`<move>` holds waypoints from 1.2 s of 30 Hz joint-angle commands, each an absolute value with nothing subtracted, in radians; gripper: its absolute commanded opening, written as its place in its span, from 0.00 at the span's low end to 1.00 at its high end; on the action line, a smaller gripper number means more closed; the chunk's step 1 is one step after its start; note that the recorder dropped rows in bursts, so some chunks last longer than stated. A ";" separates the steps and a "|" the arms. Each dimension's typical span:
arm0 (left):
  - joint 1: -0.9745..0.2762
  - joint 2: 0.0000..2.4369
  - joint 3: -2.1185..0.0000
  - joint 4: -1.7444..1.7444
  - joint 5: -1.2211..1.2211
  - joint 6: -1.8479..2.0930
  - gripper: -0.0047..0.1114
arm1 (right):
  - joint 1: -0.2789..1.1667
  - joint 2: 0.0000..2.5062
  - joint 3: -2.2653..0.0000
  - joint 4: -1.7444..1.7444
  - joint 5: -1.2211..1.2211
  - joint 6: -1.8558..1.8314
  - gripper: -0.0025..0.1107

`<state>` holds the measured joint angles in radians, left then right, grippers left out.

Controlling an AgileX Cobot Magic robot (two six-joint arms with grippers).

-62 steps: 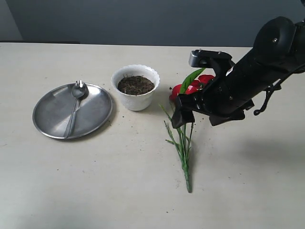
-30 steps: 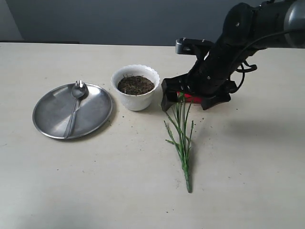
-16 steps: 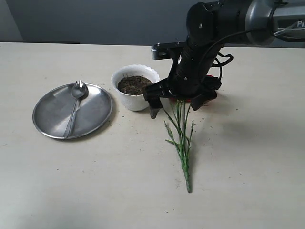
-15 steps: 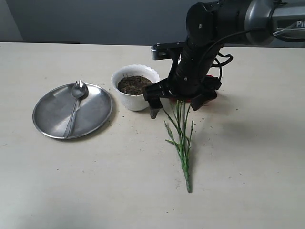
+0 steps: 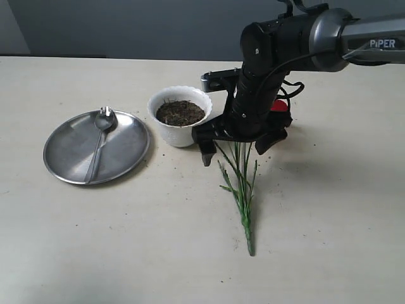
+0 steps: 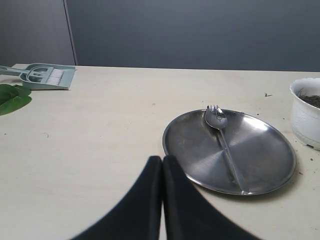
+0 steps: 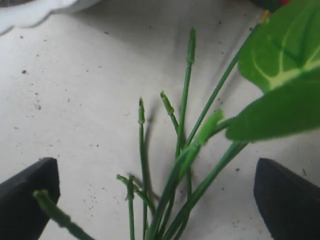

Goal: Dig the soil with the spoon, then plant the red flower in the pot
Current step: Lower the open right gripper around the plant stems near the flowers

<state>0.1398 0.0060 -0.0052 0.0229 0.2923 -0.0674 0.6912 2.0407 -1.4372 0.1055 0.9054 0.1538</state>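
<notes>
The green stems (image 7: 167, 200) run between both open fingers of my right gripper. It should go on moving down until the ends of its fingers are low around the stem bundle (image 5: 240, 178), and then close.
The red flower lies on the table right of the pot, its green stems (image 5: 242, 183) fanned toward the front and its red petals (image 5: 279, 105) mostly hidden behind my right arm. My right gripper (image 5: 234, 147) is open, low over the table, one finger on each side of the stems (image 7: 186, 150) with the broad leaf (image 7: 280, 75) close by. The white pot (image 5: 181, 130) holds dark soil (image 5: 180, 113). The spoon (image 5: 100, 139) lies in the steel plate (image 5: 69, 158). My left gripper (image 6: 162, 160) is shut and empty, well away from the plate (image 6: 172, 147) and spoon (image 6: 223, 140).
A pale green dustpan with a brush (image 6: 46, 76) and a loose green leaf (image 6: 12, 98) lie far off at the table's side in the left wrist view. The pot's wall (image 6: 306, 115) stands just past the plate. Soil crumbs dot the table by the stems.
My right arm has swung left and turned, coming down over the flower. Its open fingers now straddle the stems near the pot. Nothing else has moved.
</notes>
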 commanded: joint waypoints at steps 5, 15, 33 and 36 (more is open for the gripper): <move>0.138 0.000 0.000 0.019 0.285 -0.068 0.04 | 0.689 2.071 -1.442 0.100 0.910 0.150 0.95; 0.138 0.000 0.000 0.019 0.285 -0.068 0.04 | 0.689 2.096 -1.442 0.076 0.901 0.161 0.95; 0.138 0.000 0.000 0.019 0.285 -0.068 0.04 | 0.689 2.135 -1.442 0.109 0.895 0.161 0.94; 0.138 0.000 0.000 0.019 0.285 -0.068 0.04 | 0.689 2.145 -1.442 0.119 0.908 0.161 0.94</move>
<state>0.1398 0.0060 -0.0052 0.0229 0.2907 -0.0674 0.6912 2.1376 -1.4376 0.1107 0.8945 0.1599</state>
